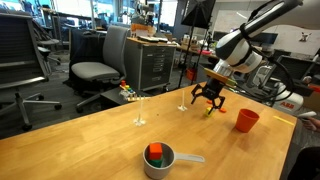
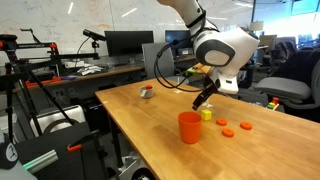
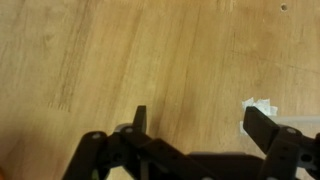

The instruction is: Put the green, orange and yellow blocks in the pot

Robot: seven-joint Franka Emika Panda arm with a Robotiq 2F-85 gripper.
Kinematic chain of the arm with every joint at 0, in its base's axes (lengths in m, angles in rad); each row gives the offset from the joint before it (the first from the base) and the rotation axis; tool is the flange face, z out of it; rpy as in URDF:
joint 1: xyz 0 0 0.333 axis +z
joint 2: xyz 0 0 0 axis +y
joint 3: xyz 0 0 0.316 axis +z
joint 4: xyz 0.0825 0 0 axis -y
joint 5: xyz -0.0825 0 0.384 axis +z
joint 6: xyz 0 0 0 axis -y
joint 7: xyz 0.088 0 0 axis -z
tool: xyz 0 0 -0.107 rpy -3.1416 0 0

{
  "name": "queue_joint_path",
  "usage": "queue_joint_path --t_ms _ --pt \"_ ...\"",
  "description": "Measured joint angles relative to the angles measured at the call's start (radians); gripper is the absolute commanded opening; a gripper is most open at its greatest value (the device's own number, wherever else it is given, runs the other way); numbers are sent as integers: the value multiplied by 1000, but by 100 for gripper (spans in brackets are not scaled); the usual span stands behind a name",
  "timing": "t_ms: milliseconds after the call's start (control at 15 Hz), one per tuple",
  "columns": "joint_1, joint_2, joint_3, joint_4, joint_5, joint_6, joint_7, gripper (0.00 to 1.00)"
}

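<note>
The yellow block [image 2: 207,114] is clear of the orange-red cup [image 1: 245,121], so my open gripper should keep going down toward the yellow block and close once its fingers are on both sides of it.
The grey pot [image 1: 158,163] stands near the table's front edge, with the green block [image 1: 151,148] and the orange block [image 1: 157,156] inside it. The pot is small and far off in the other exterior view [image 2: 147,92]. The yellow block [image 2: 206,114] lies on the table just below my gripper [image 2: 203,101], and also shows in an exterior view [image 1: 210,111]. My gripper [image 1: 208,98] hovers over it, open and empty. In the wrist view the gripper's [image 3: 198,112] fingers are spread over bare wood, and the yellow block is out of view there.
An orange-red cup [image 1: 246,120] stands on the table beside the gripper, also seen in an exterior view [image 2: 190,127]. Flat orange discs [image 2: 229,131] lie near the yellow block. A piece of white tape [image 3: 262,105] is stuck to the table. Office chairs [image 1: 100,60] stand beyond the table.
</note>
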Motion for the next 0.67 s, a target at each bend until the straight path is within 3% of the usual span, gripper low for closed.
queue_joint_path --t_ms 400,467,533,667 --pt "-28 -10 -19 -57 54 12 -1 100" --pt "-34 -14 -24 -67 61 13 -1 75" --pt "-39 -17 -29 -74 66 13 -2 74" --pt "-47 -23 -40 -84 71 13 -2 59"
